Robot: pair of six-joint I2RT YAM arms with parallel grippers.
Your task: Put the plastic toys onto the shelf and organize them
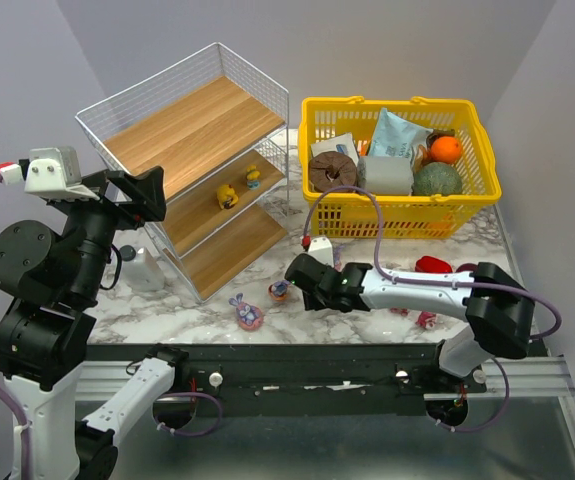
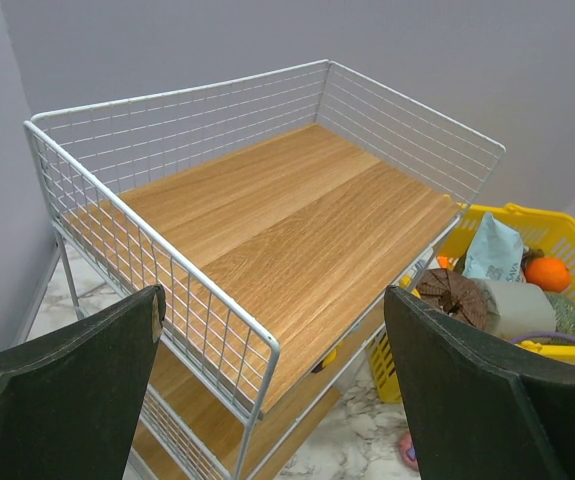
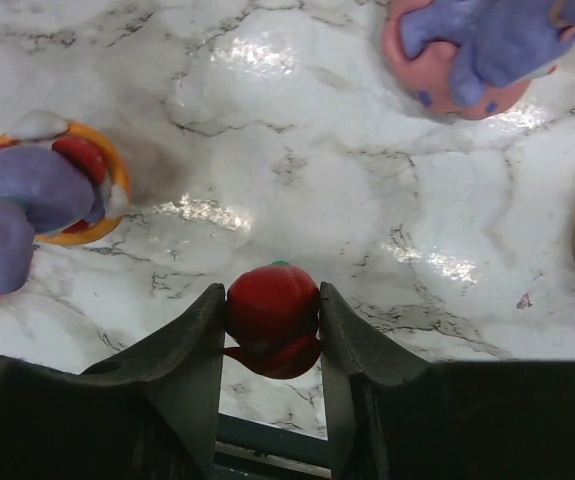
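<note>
The top board is over the middle board, and my right gripper is pointing steeply down. It should first put the red toy (image 3: 272,312) down and take hold of it at a flatter slant.
My right gripper (image 3: 272,300) is shut on a small red plastic toy (image 3: 272,318) with a green tip, low over the marble table. In the top view this gripper (image 1: 297,272) sits near the table's middle front and hides the red toy. Two purple and pink toys (image 3: 467,50) (image 3: 37,200) lie just ahead of it, also seen from above (image 1: 248,315) (image 1: 279,291). The shelf (image 1: 192,130) stands at the back left with two yellow duck toys (image 1: 227,195) (image 1: 253,177) on its middle board. My left gripper (image 2: 272,295) hangs open at the shelf's left front, holding nothing.
A yellow basket (image 1: 397,215) full of groceries stands at the back right, next to the shelf. A white object (image 1: 145,268) rests by the shelf's left foot. A larger red object (image 1: 432,265) and a pink toy (image 1: 425,320) lie beside my right arm.
</note>
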